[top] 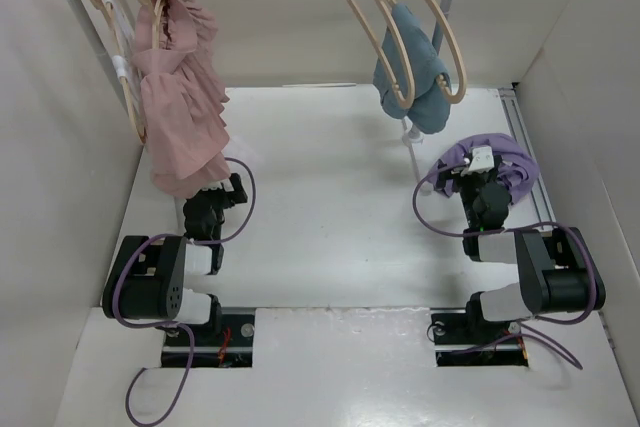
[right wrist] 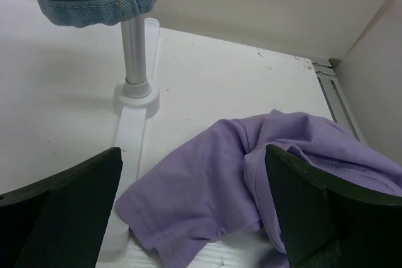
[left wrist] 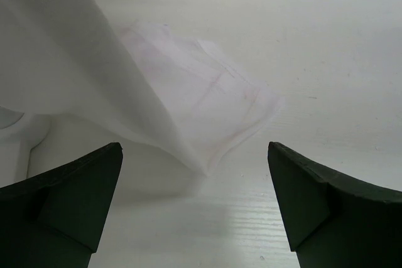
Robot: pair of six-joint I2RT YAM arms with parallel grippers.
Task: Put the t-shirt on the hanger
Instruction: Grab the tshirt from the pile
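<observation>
The lavender t-shirt (top: 515, 160) is far away from my left gripper. My left gripper should therefore move back while my right gripper brings the t-shirt to the open middle (top: 345, 219).
The lavender t-shirt (top: 512, 169) lies crumpled on the table at the right, beside the rack's right post. In the right wrist view the t-shirt (right wrist: 220, 192) spreads between and just beyond my fingers. My right gripper (top: 482, 167) (right wrist: 193, 167) hovers over it, open and empty. Pale-beige hangers (top: 372, 39) hang from the rail at the upper right, one carrying a blue cloth (top: 412, 82). My left gripper (top: 230, 195) (left wrist: 195, 205) is open and empty, low over the table at the hem of the pink garment (top: 180, 107).
The rack's right post (right wrist: 135, 48) and white foot (right wrist: 129, 130) stand just left of the t-shirt. More hangers (top: 128, 97) hang at the rail's left end. A pale cloth hem (left wrist: 157, 105) hangs ahead of the left fingers. White walls enclose both sides.
</observation>
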